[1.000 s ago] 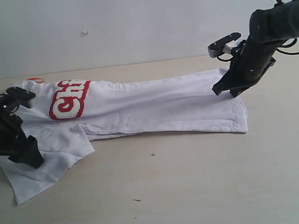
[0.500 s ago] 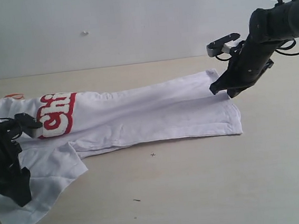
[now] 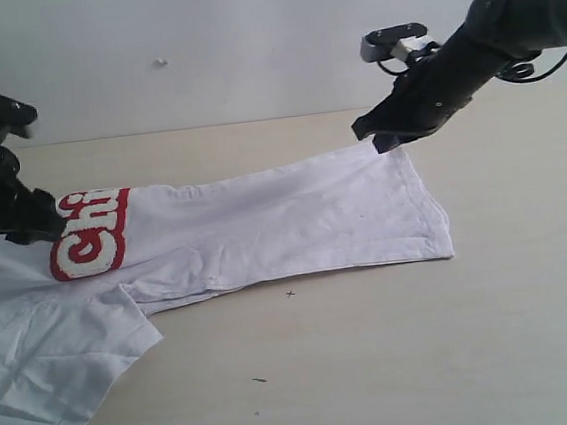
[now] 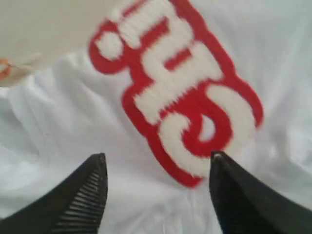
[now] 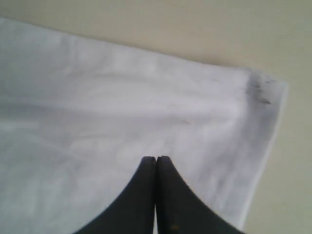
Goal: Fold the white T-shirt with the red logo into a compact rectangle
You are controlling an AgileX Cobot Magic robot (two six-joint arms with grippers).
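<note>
My left gripper should leave the logo, grab the sleeve's outer edge point(image 3: 107, 384) and fold it back, because the spread sleeve point(image 3: 61, 349) sticks out past the folded body's front.
The white T-shirt point(image 3: 285, 222) lies folded lengthwise across the table, with one sleeve point(image 3: 57, 365) spread at the front left. Only the "Chi" end of the red logo point(image 3: 90, 236) shows at the left. My left gripper point(image 3: 36, 232) hovers just over that logo point(image 4: 180, 92), open, with nothing between its fingers point(image 4: 158, 158). The orange neck tag point(image 4: 4, 68) peeks in at the edge of the left wrist view. My right gripper point(image 3: 375, 141) sits at the far hem corner, shut point(image 5: 156, 158), over flat white cloth point(image 5: 122, 107); no cloth shows between its tips.
The pale wooden table point(image 3: 428, 359) runs on to the front and right of the shirt. A plain wall point(image 3: 247, 45) backs the table. Two small dark specks point(image 3: 289, 293) mark the tabletop in front of the shirt.
The shirt has slid leftward. My left arm rose from the sleeve at the front left to the logo. My right gripper moved left and up along the hem's far corner.
</note>
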